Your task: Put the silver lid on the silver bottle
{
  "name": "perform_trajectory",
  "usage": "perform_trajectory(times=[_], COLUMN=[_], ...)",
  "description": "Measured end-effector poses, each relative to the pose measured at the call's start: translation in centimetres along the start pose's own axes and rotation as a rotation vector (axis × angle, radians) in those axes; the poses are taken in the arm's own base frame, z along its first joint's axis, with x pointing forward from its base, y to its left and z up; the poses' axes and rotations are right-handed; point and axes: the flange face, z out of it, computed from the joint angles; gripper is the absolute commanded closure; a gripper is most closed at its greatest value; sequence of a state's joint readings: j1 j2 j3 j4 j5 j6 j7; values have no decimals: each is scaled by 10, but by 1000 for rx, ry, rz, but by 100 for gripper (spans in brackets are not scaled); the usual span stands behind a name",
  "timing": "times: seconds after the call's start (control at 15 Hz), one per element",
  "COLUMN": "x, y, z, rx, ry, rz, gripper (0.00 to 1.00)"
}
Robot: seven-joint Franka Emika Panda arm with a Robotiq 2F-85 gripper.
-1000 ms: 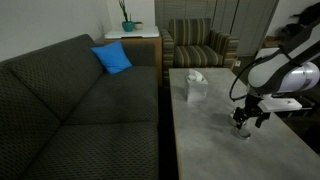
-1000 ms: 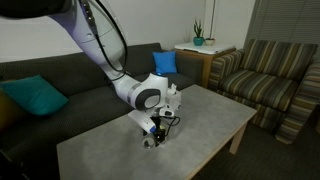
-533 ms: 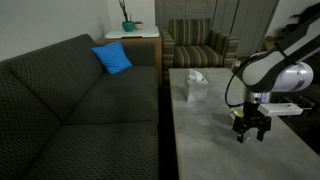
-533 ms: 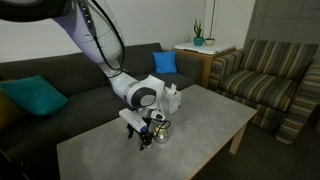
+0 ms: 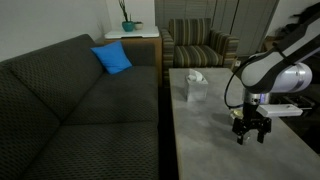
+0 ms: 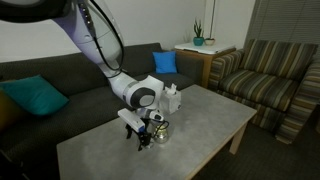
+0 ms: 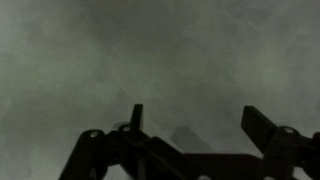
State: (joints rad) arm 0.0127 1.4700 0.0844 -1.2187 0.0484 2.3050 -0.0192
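Observation:
The gripper's open fingers have only empty table (image 7: 190, 85) between them, so the robot should move back toward the silver bottle and center the fingers over the silver lid beside the bottle.
In an exterior view the silver bottle (image 6: 161, 128) stands on the grey table (image 6: 200, 125), shiny and squat, just in front of the white tissue box. My gripper (image 6: 142, 141) hangs low over the table right beside the bottle, on the side away from the box. Its jaws stand open. In the wrist view the gripper (image 7: 198, 124) shows two dark fingers (image 7: 263, 126) with only bare table between them. The gripper (image 5: 250, 133) also shows near the table's edge, where I cannot make out the bottle. The silver lid is on the table by the gripper's fingers in the exterior views.
A white tissue box (image 5: 195, 87) (image 6: 173, 98) stands on the table behind the gripper. A dark sofa (image 5: 80, 110) with a blue cushion (image 5: 112, 58) runs along one side of the table. A striped armchair (image 6: 270, 75) stands past the far end.
The gripper has shifted sideways off the bottle, which uncovers the bottle. Over the last half second it has hardly moved. The jaws have stayed open.

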Motion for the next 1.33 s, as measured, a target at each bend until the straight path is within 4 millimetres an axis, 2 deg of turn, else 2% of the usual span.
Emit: perform_trajectory(times=[0.27,0.47,0.73,0.87,1.07,1.33], x=[2,1,-25,-40,-54,-55], y=[-2,-17,-51,-60,-52,-20], z=[-1,-1,13,21,31,28], rx=[-8,-64,-128,-150,-179,-203], ry=[21,140,232,249,289,369], rz=[-3,21,68,93,123,159], gripper=[0,0,0,0,0,0])
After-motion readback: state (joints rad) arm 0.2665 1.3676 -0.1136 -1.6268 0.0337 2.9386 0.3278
